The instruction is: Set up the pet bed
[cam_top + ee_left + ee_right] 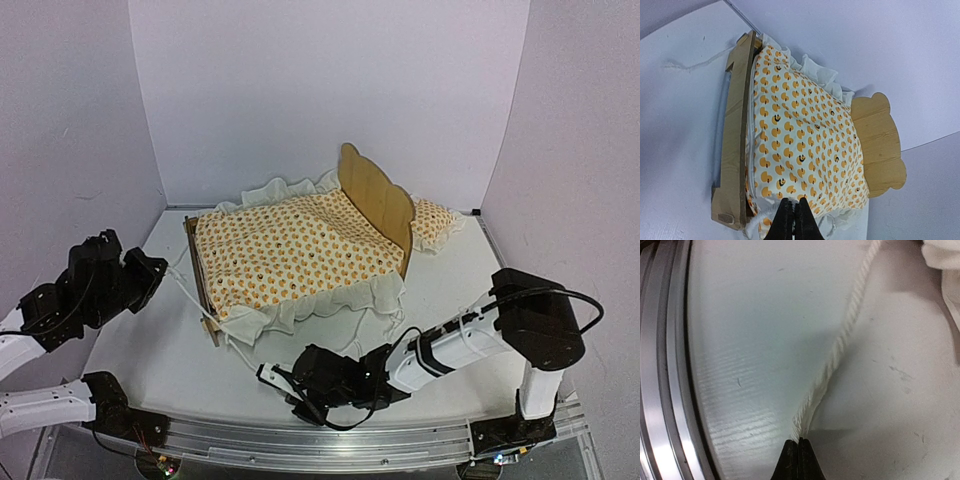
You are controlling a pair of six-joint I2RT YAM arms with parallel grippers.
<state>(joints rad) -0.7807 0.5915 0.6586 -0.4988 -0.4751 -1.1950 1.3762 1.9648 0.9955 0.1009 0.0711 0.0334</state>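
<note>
My right gripper is pulling the frayed end (801,426), and white cords spread from the bed's near corner (223,326) to both grippers. It should go on pulling until the cord is tight, then let go.
The pet bed (376,196) stands mid-table, its scalloped plywood headboard (882,145) at the right and its low footboard (735,145) at the left. Orange-print bedding (295,250) with a white ruffle covers the frame. A white cord (840,345) runs from the bed's near left corner across the table. My right gripper (798,441) lies low near the front edge (265,375), shut on that cord's frayed end. My left gripper (794,202) hangs left of the footboard (160,268), apart from it, shut and holding a white cord.
A small matching pillow (435,222) lies behind the headboard at the back right. Another loose cord (690,64) trails from the footboard's far corner. The metal rail (662,365) marks the table's front edge, just beside my right gripper. White walls close in the table.
</note>
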